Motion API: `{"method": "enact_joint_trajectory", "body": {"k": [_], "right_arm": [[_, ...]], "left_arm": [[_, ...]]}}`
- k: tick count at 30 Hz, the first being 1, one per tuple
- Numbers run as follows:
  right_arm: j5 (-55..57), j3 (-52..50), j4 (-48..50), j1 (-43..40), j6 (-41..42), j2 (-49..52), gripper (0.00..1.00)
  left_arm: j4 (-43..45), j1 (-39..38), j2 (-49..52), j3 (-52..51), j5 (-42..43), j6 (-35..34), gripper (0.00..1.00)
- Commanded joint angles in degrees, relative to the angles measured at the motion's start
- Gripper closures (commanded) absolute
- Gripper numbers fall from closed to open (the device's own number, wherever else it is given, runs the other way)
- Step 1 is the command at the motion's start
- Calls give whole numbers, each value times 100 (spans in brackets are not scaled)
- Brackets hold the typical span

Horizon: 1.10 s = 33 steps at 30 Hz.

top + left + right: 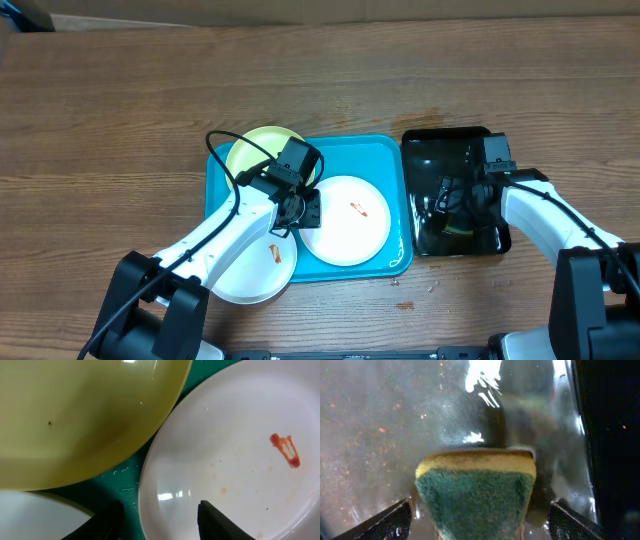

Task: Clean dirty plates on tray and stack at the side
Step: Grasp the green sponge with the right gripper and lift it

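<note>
The white plate's rim (140, 503) is loose between my left gripper's fingers, so my left gripper should pinch the plate's rim steady before my right gripper wipes the red smear (359, 209).
The turquoise tray (388, 150) holds a yellow-green plate (255, 148) at its far left and a white plate (345, 220) with a red smear in the middle. A second white plate (250, 275) with a smear overhangs the tray's near-left corner. My left gripper (300, 207) is open, low over the tray. In the left wrist view its fingers (160, 522) straddle the white plate's (235, 450) rim, next to the yellow-green plate (75, 415). My right gripper (452, 205) is open over a green and yellow sponge (475, 490), with the fingers (480, 522) apart on either side of it.
A glossy black tray (455, 145), wet inside (380, 420), stands right of the turquoise tray and holds the sponge. Wooden table (120, 120) surrounds both. A cardboard edge runs along the far side.
</note>
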Motion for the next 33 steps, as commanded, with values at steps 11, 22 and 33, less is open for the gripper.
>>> {"method": "enact_joint_trajectory", "body": {"k": [11,22,33], "right_arm": [[-560,118,-210,-17,20,17,96],[-404,1134,-1635,-17,26,0,96],[-433,1130,-1720,-17,17,0,96]], "left_arm": [[667,-28,57,-533,-160,13,86],[748,-28,57,-535,-164,17,77],[752,-28,142,-603,-162,15,85]]}}
